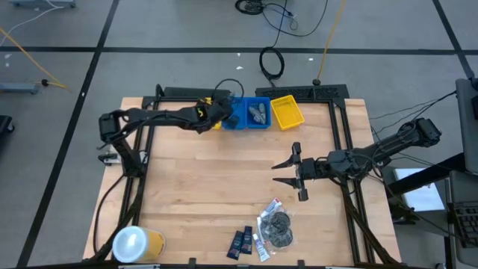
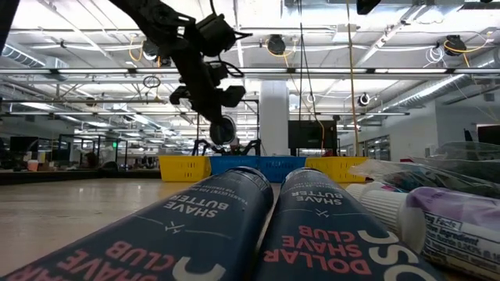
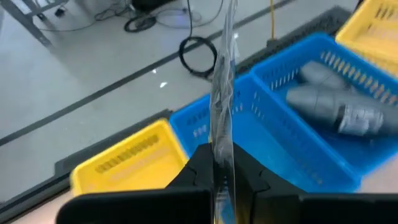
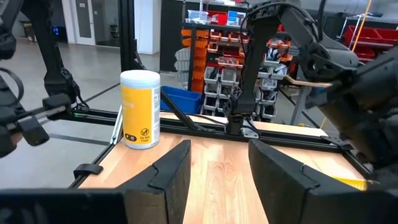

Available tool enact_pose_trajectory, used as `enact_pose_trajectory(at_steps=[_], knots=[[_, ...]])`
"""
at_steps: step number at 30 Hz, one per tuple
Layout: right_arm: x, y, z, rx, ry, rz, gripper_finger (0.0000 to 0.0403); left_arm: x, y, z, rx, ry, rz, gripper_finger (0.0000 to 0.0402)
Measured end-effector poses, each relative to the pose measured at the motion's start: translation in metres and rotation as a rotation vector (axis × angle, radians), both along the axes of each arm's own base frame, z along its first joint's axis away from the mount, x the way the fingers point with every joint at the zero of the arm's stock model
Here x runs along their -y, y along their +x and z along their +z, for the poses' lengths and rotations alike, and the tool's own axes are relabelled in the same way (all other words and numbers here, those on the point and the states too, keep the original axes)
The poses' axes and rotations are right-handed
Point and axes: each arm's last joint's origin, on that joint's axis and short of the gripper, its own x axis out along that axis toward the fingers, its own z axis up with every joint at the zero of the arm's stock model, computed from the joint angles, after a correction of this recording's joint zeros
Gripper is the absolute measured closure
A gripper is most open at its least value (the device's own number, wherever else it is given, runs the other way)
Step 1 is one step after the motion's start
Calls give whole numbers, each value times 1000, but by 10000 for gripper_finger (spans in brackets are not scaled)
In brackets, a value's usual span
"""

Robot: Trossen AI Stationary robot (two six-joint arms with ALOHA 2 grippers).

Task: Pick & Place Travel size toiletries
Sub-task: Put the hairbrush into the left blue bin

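The clear pouches lie heaped together [image 1: 277, 235] beside the white tube, so next my right gripper pulls the top pouch [image 1: 280, 222] free toward my left gripper first. My left gripper should take hold after that.
My left gripper [image 1: 216, 112] hangs over the far row of trays, shut on a clear pouch [image 3: 221, 93] with a dark round content [image 2: 223, 129]. Below it stand a yellow tray [image 3: 124, 160] and an empty blue tray, and right of these a second blue tray [image 1: 250, 113] in which dark grey bottles [image 3: 336, 106] lie. More toiletries lie flat at the near edge: navy packets [image 1: 240, 243], a white tube [image 1: 259, 247] and a clear pouch [image 1: 275, 226]. My right gripper [image 1: 287, 172] waits open above the table's right middle, holding nothing. My left gripper pinches the clear pouch's flat edge [image 3: 220, 147] between its two fingers [image 3: 198, 163]. The fingers slant down toward the far trays. The pouch shows edge-on past the fingertips. It hangs below the gripper, its round content lowest, clear of the trays.
A second yellow tray [image 1: 287, 112] stands right of the blue ones. A large yellow container with a white top [image 1: 138, 243] stands at the near left corner. Bare wooden table [image 1: 209, 179] lies between the trays and the near toiletries.
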Motion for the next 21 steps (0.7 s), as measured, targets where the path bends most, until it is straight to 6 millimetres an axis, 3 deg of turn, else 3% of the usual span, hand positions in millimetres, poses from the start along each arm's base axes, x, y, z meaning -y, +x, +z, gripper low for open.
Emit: enact_pose_trajectory(at_steps=[11, 17, 21], knots=[[0, 0, 0, -3, -1, 2, 246, -8, 12, -31, -14, -33, 9, 391], [0, 0, -1, -11, -4, 2, 246, -8, 13, -31, -4, -37, 17, 356], [0, 0, -2, -14, -5, 2, 246, -8, 14, -30, 12, -42, 3, 353]])
